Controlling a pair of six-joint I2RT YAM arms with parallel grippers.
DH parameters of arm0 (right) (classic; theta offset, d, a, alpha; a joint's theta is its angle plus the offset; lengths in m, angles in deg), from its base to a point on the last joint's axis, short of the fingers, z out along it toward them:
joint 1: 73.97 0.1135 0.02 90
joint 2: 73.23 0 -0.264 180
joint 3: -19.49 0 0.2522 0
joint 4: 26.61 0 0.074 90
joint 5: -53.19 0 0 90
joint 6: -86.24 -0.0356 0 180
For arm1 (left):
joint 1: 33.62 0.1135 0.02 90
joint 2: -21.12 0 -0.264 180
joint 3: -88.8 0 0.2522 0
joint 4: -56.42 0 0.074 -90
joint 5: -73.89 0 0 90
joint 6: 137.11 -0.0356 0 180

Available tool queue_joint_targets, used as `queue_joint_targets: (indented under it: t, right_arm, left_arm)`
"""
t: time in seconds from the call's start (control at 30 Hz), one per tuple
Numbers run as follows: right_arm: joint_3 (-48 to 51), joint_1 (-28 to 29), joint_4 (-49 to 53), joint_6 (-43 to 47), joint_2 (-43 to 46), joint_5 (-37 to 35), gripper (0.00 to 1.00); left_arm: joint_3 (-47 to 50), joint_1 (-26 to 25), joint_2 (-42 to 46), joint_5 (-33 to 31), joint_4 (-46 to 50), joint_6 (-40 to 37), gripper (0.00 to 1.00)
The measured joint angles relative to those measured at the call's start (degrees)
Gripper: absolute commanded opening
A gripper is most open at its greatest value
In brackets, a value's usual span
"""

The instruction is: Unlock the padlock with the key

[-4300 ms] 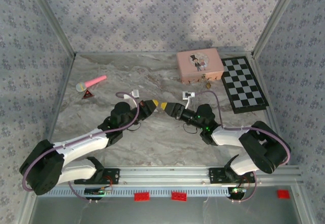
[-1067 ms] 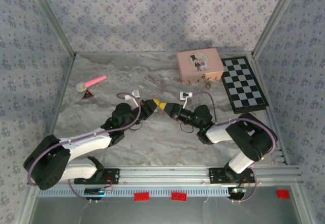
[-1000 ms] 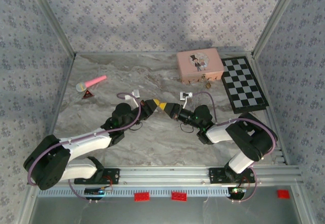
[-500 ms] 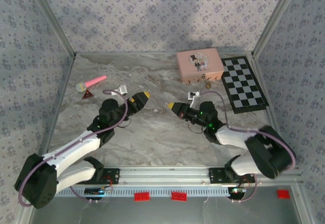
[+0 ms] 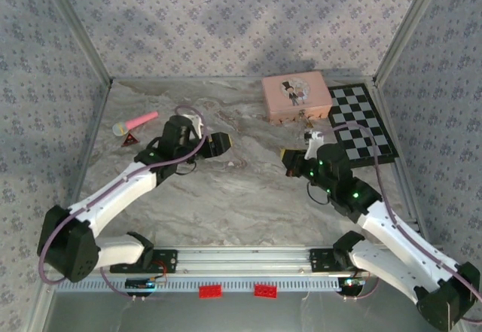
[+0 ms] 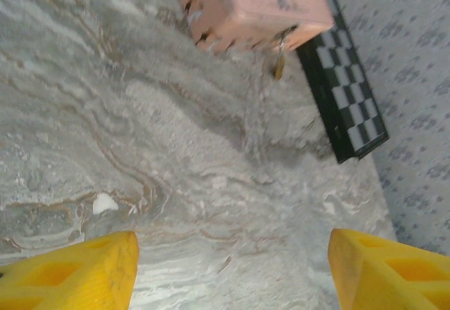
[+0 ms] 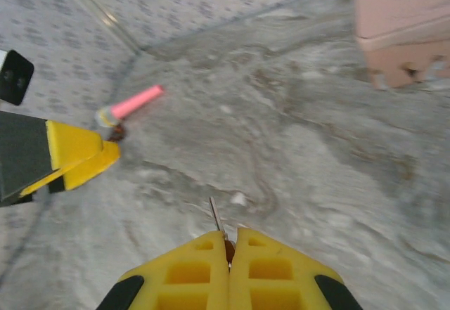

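The padlock's brass body (image 6: 279, 68) hangs clear of the pink tin box, so the robot's left gripper should continue moving in open until its fingers are around the padlock's shackle.
The padlock (image 6: 279, 64) is a tiny brass piece hanging at the front of the pink tin box (image 6: 246, 4), and it is a small speck (image 5: 307, 125) in the top view. My right gripper (image 7: 230, 236) is shut on the key (image 7: 215, 218), whose thin blade sticks out ahead of the fingertips. In the top view the right gripper (image 5: 288, 155) is a little in front and left of the box (image 5: 296, 97). My left gripper (image 6: 232, 268) is open with nothing between its fingers, and it hangs over bare table at centre-left (image 5: 217, 142).
A black-and-white checkerboard (image 5: 361, 121) lies to the right of the box. A pink toy microphone (image 5: 135, 123) and a small red triangle (image 5: 131, 141) lie at the left. Patterned walls close in the table on three sides.
The two grippers met tip to tip, then parted. The left one opened and drew back to the left. The right one carried the key to the right, nearer the box.
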Motion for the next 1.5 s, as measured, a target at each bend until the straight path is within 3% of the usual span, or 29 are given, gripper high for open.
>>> queue_joint_targets:
  t: [0.2,0.53,0.9,1.5]
  right_arm:
    - [0.1,-0.3,8.1,1.9,8.5,-5.9,0.0]
    - [4.9,-0.3,14.4,2.0,18.7,-12.5,0.0]
    - [4.9,-0.3,21.4,3.8,30.8,-18.7,0.0]
    - [6.1,-0.5,27.2,5.1,37.5,-23.2,0.0]
  left_arm:
    - [-3.5,-5.4,-10.8,-1.2,-0.8,0.3,0.75]
    - [-13.2,-11.4,-31.1,-3.8,-14.7,1.1,0.79]
    - [-33.2,-15.0,-54.2,-5.9,-26.4,2.8,0.71]
    - [-62.6,-15.5,-76.1,-14.1,-24.6,5.5,0.53]
